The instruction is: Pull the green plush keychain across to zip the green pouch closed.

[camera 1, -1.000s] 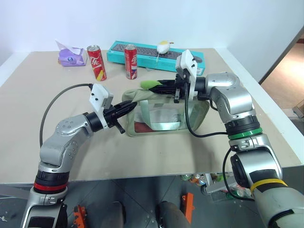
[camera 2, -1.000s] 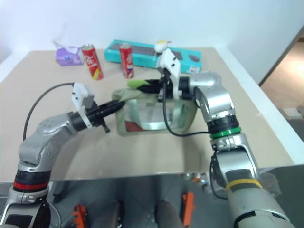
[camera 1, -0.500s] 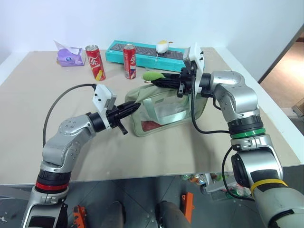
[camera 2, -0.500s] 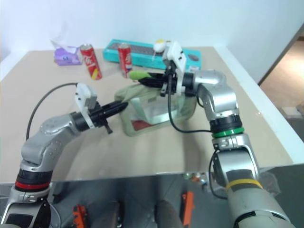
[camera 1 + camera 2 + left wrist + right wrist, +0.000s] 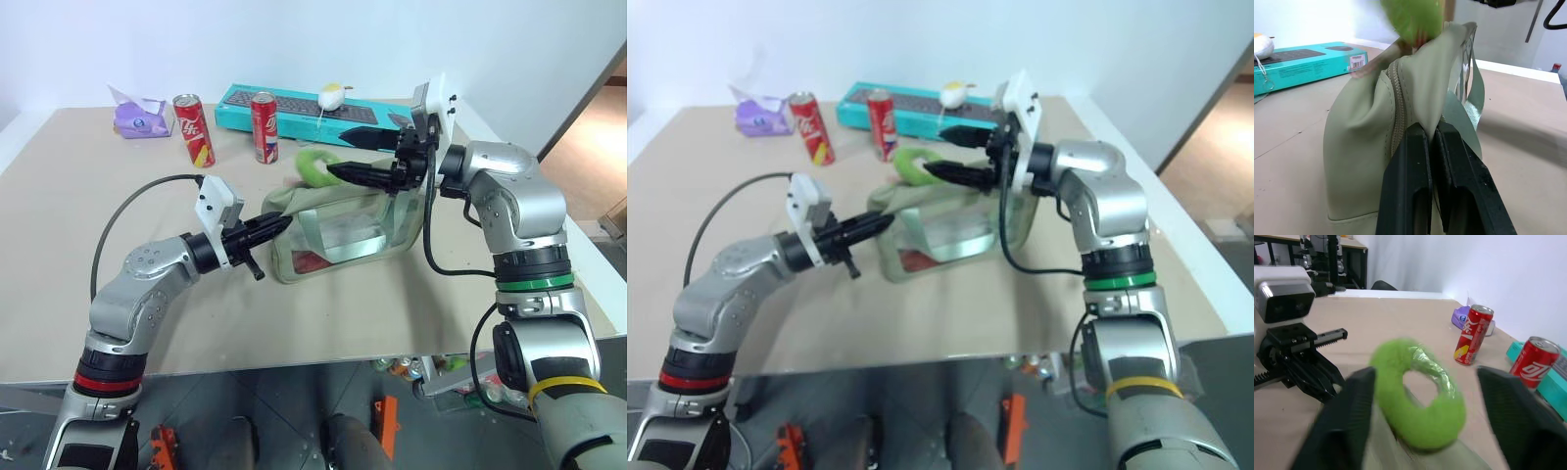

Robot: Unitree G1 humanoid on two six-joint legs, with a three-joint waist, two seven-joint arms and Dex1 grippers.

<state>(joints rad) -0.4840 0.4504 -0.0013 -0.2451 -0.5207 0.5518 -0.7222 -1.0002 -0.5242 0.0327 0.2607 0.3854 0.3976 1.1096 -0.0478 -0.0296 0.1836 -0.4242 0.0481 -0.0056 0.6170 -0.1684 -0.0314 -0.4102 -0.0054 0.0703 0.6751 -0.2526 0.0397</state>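
Note:
My left gripper pins the green pouch's end [image 5: 280,221], so the pouch [image 5: 355,233] will straighten and stay behind when I pull the green plush keychain across.
The green pouch [image 5: 345,221] lies on the tan table, its left end lifted. My left gripper [image 5: 277,223] is shut on the fabric at that end, beside the zipper [image 5: 1395,105]. The green plush keychain [image 5: 312,164], bright lime and curled into a ring, sits above the pouch's top edge. My right gripper [image 5: 335,153] stands open just right of the plush, pointing left at it. In the right wrist view the plush ring [image 5: 1422,423] hangs between the spread fingers [image 5: 1349,404] without touching either one.
Two red cans [image 5: 194,129] [image 5: 265,126] stand behind the pouch. A teal keyboard box [image 5: 294,106] with a white round object [image 5: 335,97] on it lies along the far edge. A purple item [image 5: 140,117] sits far left. The table's right edge [image 5: 549,211] runs near my right arm.
My right gripper has opened and let go of the keychain, and moved right and up. The plush, earlier stretched straight in its grip, is now curled. My left gripper kept its hold.

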